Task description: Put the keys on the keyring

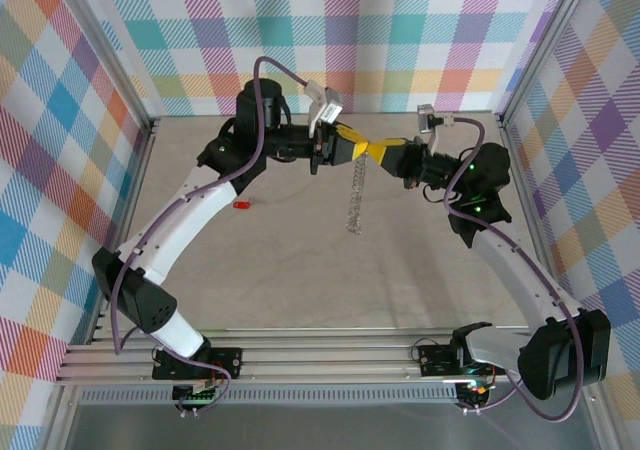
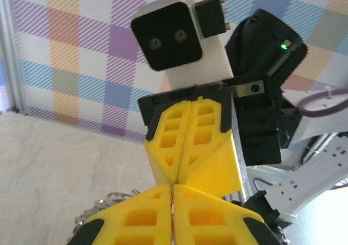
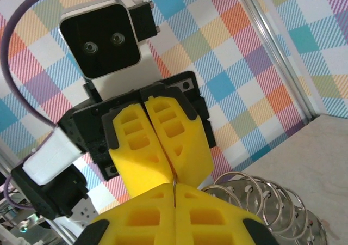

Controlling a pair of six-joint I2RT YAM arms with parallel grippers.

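Note:
Next, my left gripper opens, backs away and grabs the keyring's end ring beside my right gripper, since both pinch the top of the keyring (image 1: 361,161) finger to finger.
My left gripper (image 1: 362,151) and right gripper (image 1: 381,151) meet tip to tip in the air over the back of the table. Both are shut on a thin bit of silver metal at the top of the keyring (image 1: 355,198), a metal plate with silver rings through its holes that dangles below them. The left wrist view has my own yellow fingers (image 2: 141,218) closed, the right gripper (image 2: 182,175) pressed against them, and rings (image 2: 106,204) at lower left. In the right wrist view, the keyring (image 3: 272,201) hangs beside the closed right gripper (image 3: 174,189). A key with a red head (image 1: 242,206) lies on the table beside the left arm.
The beige table (image 1: 300,270) is walled by checkered panels (image 1: 60,120) on the left, back and right. An aluminium rail frame (image 1: 320,355) runs along the near edge where both arm bases are bolted. Purple cables (image 1: 262,120) loop off the arms.

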